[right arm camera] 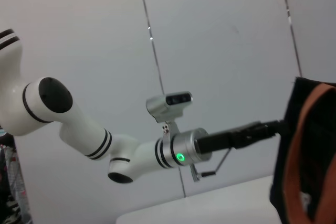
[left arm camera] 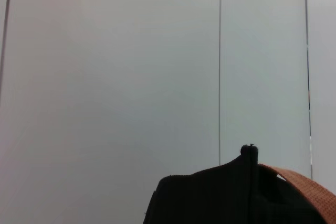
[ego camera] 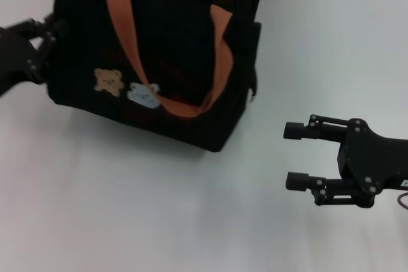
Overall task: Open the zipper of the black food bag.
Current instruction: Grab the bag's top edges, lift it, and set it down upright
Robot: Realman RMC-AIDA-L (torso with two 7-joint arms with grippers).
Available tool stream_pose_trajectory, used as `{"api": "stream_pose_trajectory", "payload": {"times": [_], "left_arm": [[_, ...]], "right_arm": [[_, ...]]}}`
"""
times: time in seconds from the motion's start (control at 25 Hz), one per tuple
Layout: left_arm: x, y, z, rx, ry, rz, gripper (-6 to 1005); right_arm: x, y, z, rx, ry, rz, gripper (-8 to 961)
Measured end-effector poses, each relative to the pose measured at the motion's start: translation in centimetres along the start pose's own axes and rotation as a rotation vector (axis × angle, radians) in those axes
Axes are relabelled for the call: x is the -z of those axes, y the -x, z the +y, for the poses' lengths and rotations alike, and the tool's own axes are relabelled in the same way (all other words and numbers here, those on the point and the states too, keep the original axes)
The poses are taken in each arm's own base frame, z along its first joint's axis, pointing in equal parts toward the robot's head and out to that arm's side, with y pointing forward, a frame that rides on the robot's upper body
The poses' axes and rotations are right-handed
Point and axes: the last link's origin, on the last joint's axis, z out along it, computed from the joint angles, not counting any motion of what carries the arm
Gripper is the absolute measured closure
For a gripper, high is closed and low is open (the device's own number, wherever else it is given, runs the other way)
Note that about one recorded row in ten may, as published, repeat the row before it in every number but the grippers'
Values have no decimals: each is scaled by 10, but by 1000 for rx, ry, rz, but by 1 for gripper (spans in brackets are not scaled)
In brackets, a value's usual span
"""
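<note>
The black food bag tilts up with the robot's left gripper at the bag's end (ego camera: 62, 37), so the robot should put the bag down and grip the bag's lower corner (ego camera: 58, 91) near the bear patches.
The black food bag (ego camera: 166, 55) stands tilted at the back left of the white table, its orange-brown handle (ego camera: 127, 36) draped over the front above the small bear patches (ego camera: 127, 87). I cannot make out the zipper along its top edge. My left gripper (ego camera: 46, 42) is against the bag's left end. In the right wrist view the left arm (right arm camera: 157, 150) reaches to that same end of the bag (right arm camera: 310, 150). The left wrist view shows only a corner of the bag (left arm camera: 231, 192) and handle. My right gripper (ego camera: 291, 156) hovers open to the bag's right, holding nothing.
The white table (ego camera: 159, 208) stretches in front of the bag and between it and the right gripper. A pale panelled wall (left arm camera: 131, 66) stands behind. A short dark strap (ego camera: 253, 90) hangs off the bag's right end.
</note>
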Motion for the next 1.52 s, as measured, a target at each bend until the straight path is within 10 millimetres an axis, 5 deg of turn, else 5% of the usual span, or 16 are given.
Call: {"api": "stream_pose_trajectory", "payload": {"times": [0.48, 0.76, 1.0, 1.24, 1.52], "left_arm": [[-4, -67, -12, -137, 204, 69, 960], [-49, -63, 18, -167, 435, -1, 983], [-56, -59, 21, -171, 420, -10, 999], [-47, -60, 18, -149, 370, 30, 994], [4, -55, 12, -29, 146, 212, 989]], "right_arm": [[19, 6, -19, -24, -282, -218, 204], [22, 1, -23, -12, -389, -288, 206], [22, 0, -24, -15, -404, -287, 209], [23, -2, -24, -18, -418, -283, 211], [24, -3, -25, -22, -431, -282, 214]]}}
